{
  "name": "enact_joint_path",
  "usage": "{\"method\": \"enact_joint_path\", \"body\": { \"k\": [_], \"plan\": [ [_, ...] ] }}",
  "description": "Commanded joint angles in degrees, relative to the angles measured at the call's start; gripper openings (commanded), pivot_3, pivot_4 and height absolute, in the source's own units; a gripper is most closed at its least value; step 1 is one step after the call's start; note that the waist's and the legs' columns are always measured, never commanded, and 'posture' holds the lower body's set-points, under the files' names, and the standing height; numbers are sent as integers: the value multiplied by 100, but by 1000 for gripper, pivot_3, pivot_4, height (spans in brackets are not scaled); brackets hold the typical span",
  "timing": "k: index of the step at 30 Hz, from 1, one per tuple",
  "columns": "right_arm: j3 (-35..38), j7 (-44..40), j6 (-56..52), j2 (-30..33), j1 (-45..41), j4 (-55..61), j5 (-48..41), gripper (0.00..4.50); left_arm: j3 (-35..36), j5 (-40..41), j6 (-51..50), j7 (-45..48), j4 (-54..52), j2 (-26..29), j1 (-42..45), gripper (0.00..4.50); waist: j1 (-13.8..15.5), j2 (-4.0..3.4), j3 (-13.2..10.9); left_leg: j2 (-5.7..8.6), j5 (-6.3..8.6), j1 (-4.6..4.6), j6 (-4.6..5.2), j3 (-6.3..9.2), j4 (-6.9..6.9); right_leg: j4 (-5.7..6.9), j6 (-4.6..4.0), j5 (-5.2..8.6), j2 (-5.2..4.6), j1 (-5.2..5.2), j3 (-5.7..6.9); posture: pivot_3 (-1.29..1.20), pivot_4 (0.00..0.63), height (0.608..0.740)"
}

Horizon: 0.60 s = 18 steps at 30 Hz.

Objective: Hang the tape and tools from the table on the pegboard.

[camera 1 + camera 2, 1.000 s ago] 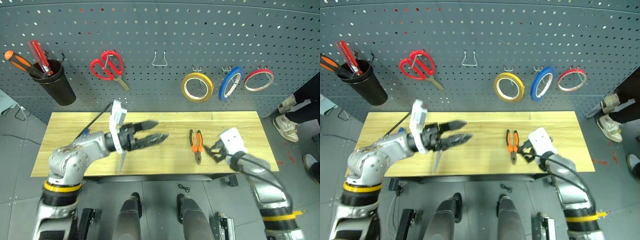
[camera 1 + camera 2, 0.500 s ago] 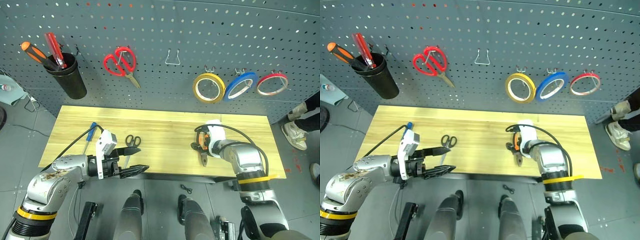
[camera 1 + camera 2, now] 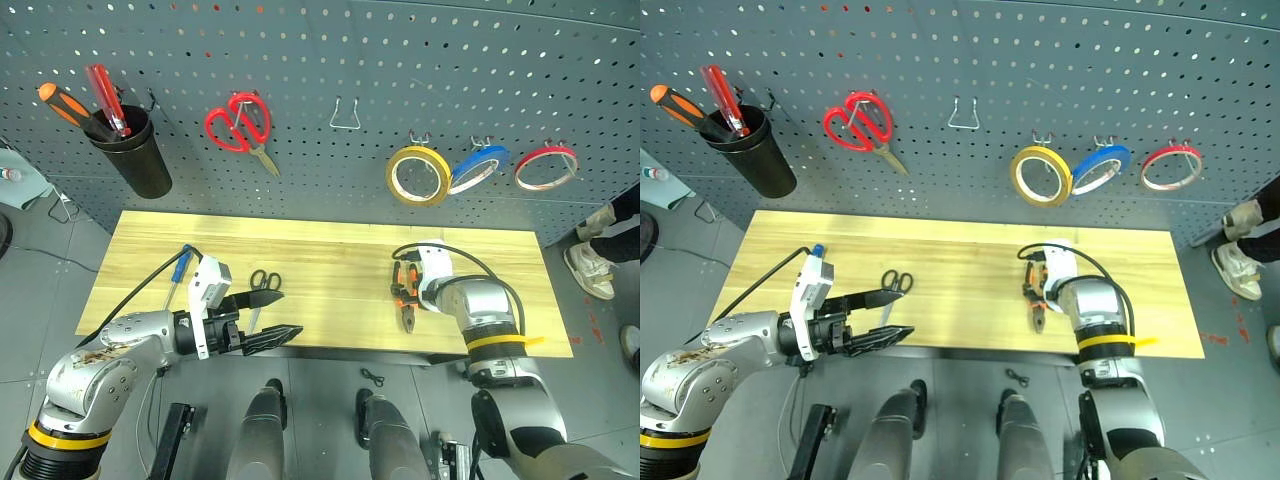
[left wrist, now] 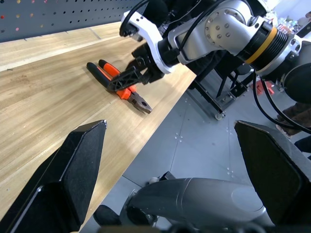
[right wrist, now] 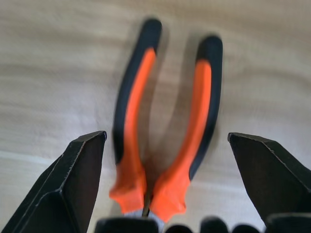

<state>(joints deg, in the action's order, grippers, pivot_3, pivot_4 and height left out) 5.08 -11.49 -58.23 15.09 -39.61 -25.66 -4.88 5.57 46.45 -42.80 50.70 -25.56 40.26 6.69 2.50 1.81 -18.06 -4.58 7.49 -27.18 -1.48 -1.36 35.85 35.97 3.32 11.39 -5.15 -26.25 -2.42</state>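
Note:
The pliers [image 3: 407, 299]' handles [image 3: 413, 279] are spread wider than the pliers' jaws, so the pliers will hang by their handles with their jaws down when I lower them into the wire hook.
The pliers [image 3: 407, 314] with orange-and-black handles lie on the table [image 3: 330, 265] right of its middle. My right gripper [image 3: 398, 286] hangs open right above their handles; in the right wrist view its fingers [image 5: 73, 184] stand on either side of the pliers [image 5: 165, 121]. Small black-handled scissors [image 3: 262, 280] and a blue-handled screwdriver [image 3: 182, 262] lie at the left. My left gripper [image 3: 274, 318] is open and empty at the front edge, just in front of the scissors. The blue tape [image 3: 478, 165] hangs tilted on a pegboard [image 3: 330, 50] hook.
On the pegboard hang a yellow tape roll [image 3: 418, 175], a red tape ring [image 3: 545, 165], red scissors [image 3: 238, 125], a bare wire hook [image 3: 346, 113] and a black cup [image 3: 135, 155] with screwdrivers. A person's shoes [image 3: 590, 260] show at the right.
The camera view shifted. My right gripper came forward from beside the pliers to over their handles. My left arm pulled back toward the table's front edge. The blue tape now hangs more tilted.

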Motion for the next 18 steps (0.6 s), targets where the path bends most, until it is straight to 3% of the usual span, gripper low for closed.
{"method": "enact_joint_path", "body": {
  "k": [1, 3, 9, 14, 18],
  "plan": [
    [280, 119, -298, -51, -32, 32, -175, 4480, 38, 115, -11, 60, -139, 32, 83, 4500, -3, 0, 0, 0, 0, 0, 0, 0, 0, 0, 0, 0, 0, 0, 0, 194, 348, 740],
    [295, 111, -329, -36, -3, 58, -198, 4237, 24, 127, -10, 90, -115, 41, 131, 4500, 0, 0, 0, 0, 0, 1, 0, 0, 0, 0, -1, 1, 0, 1, 0, 194, 348, 740],
    [241, 23, -303, -1, 92, 172, -171, 2326, -11, 111, 8, 155, -48, 27, 217, 4500, -7, -1, 0, 0, 0, 0, 0, 1, 0, -2, 1, 4, 0, 1, 0, 177, 345, 740],
    [126, -234, -353, 2, 210, 553, -279, 2297, -45, 110, 28, 173, 26, -28, 290, 4500, -8, 0, 0, 0, 0, 0, 0, 1, -2, -2, 1, 5, 0, 0, 0, 170, 337, 740],
    [-513, -1125, -193, 299, 655, 2393, -619, 2297, 212, 416, -108, 57, 59, -86, 306, 4500, -7, -2, -1, 0, 0, -6, 0, 2, -4, -5, 4, 6, 0, -3, 1, 168, 321, 740]
  ]
}}
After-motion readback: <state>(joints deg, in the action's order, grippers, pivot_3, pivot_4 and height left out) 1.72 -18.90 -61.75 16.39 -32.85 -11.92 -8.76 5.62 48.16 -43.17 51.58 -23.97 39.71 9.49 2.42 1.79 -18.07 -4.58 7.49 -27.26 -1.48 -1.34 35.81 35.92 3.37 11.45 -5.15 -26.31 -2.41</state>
